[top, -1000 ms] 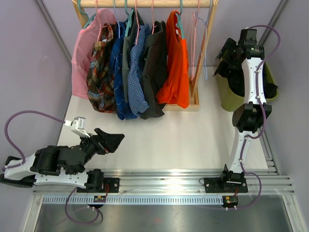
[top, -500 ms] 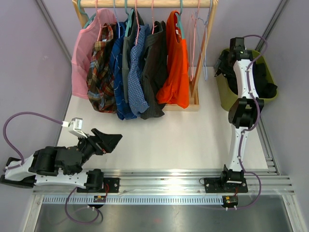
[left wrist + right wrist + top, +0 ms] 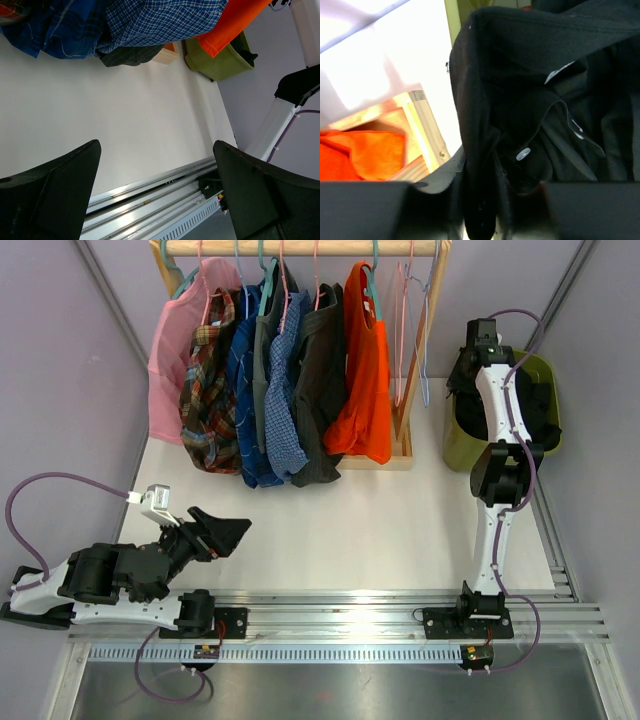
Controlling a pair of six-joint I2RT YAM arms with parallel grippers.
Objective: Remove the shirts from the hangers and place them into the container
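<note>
I should tuck a fold of the black shirt (image 3: 462,375) into the container's middle (image 3: 537,408) with my right gripper before it leaves, because that fold lies across the container's rim.
Several shirts hang from hangers on the rail: pink (image 3: 172,350), brown-red plaid (image 3: 208,405), blue checked (image 3: 285,415), dark grey (image 3: 322,390) and orange (image 3: 362,390). A few bare hangers (image 3: 405,330) hang to their right. The olive-green container (image 3: 455,440) at the right holds a black shirt (image 3: 530,75). My right gripper (image 3: 502,210) reaches down at the container's left rim, shut on a fold of that black shirt. My left gripper (image 3: 155,190) is held high over the table's near left, open, with nothing between its fingers (image 3: 50,195).
The rail's light wooden base frame (image 3: 422,130) stands on the table just left of the container, under the orange shirt (image 3: 365,155). A metal rail (image 3: 340,605) runs along the table's near edge. Purple walls close in both sides.
My right gripper has dropped from above the container to its left rim and closed on the black cloth. The left arm has barely shifted.
</note>
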